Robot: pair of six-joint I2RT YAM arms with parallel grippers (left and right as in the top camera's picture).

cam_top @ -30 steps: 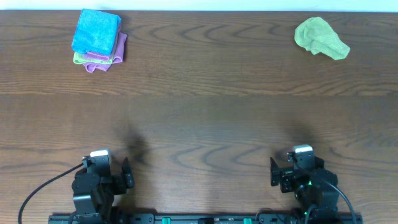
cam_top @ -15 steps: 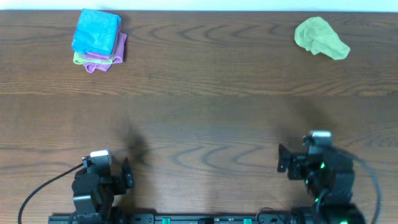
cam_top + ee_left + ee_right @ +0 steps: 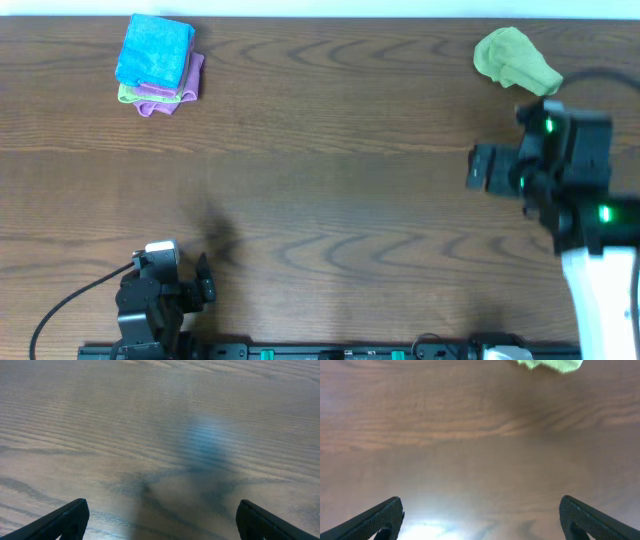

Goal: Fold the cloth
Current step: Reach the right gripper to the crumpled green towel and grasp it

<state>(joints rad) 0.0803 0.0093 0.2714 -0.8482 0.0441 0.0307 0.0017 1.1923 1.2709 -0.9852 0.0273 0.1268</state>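
The lime-green cloth [image 3: 512, 56] is in front of my right gripper's open fingers and clear of the folded stack. I should keep reaching for the cloth until my fingers are on both sides of its near edge [image 3: 518, 84].
The lime-green cloth [image 3: 515, 62] lies crumpled near the far right corner of the wooden table. In the right wrist view only its near edge [image 3: 550, 364] shows at the top. My right gripper [image 3: 545, 140] is raised over the table a little short of the cloth; it is open and empty [image 3: 480, 520], with bare wood between its fingers. My left gripper [image 3: 160, 270] rests at the front left, open and empty [image 3: 160, 522], over bare table.
A folded stack stands at the far left: a bright blue cloth [image 3: 155, 50] on top of a purple cloth [image 3: 192, 80], with a lime-green edge [image 3: 128, 95] underneath. The table's far edge runs just behind both piles.
My right arm has lifted from the front right and swung toward the far right, closer to the green cloth. The left arm and the cloths have not moved.
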